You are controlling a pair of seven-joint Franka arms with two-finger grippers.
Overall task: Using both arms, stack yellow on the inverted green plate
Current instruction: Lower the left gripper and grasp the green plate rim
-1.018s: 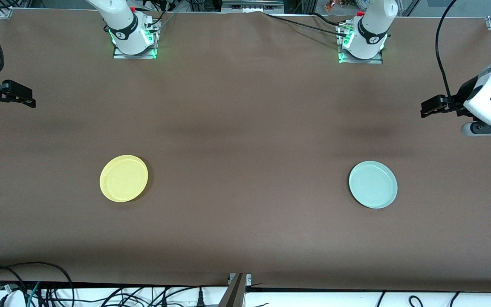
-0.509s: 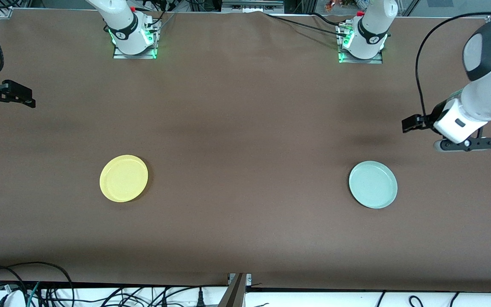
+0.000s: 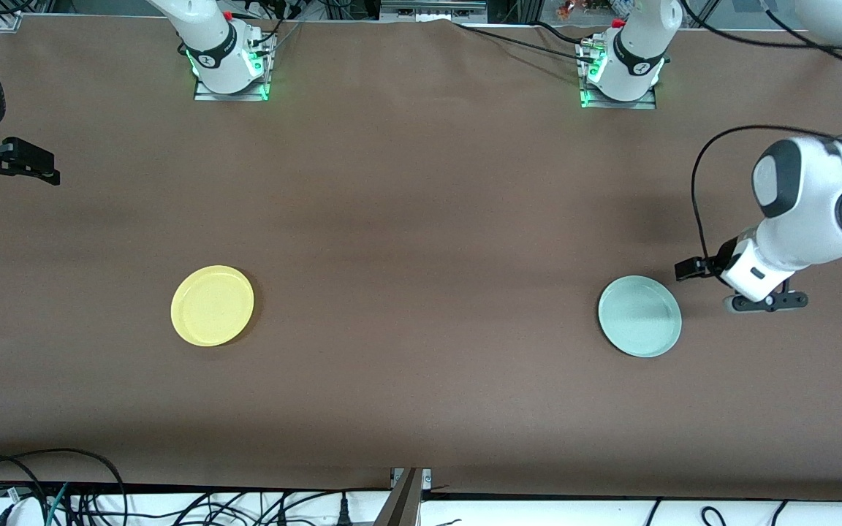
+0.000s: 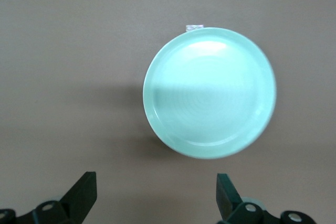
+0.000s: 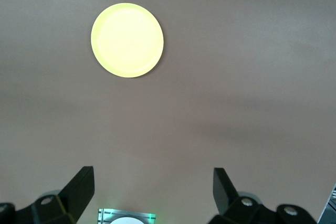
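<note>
My gripper will lift the green plate (image 3: 639,316) off a pale patch (image 4: 194,27) that shows from under it, so the patch will stay behind.
The yellow plate (image 3: 212,305) lies rim up on the brown table toward the right arm's end; it also shows in the right wrist view (image 5: 127,40). The green plate (image 3: 639,315) lies rim up, hollow side showing, toward the left arm's end, and fills the middle of the left wrist view (image 4: 210,92). My left gripper (image 3: 690,269) is open and empty, still well above the table and short of the green plate (image 4: 156,195). My right gripper (image 3: 44,166) is open and empty, and waits high at the right arm's end of the table (image 5: 152,190).
The two arm bases (image 3: 229,69) (image 3: 620,77) stand with green lights along the table edge farthest from the front camera. Cables (image 3: 85,504) hang along the nearest edge. The brown table cloth (image 3: 421,256) lies bare between the plates.
My left arm has swung in from the table's end toward the green plate. The right arm and both plates have not moved.
</note>
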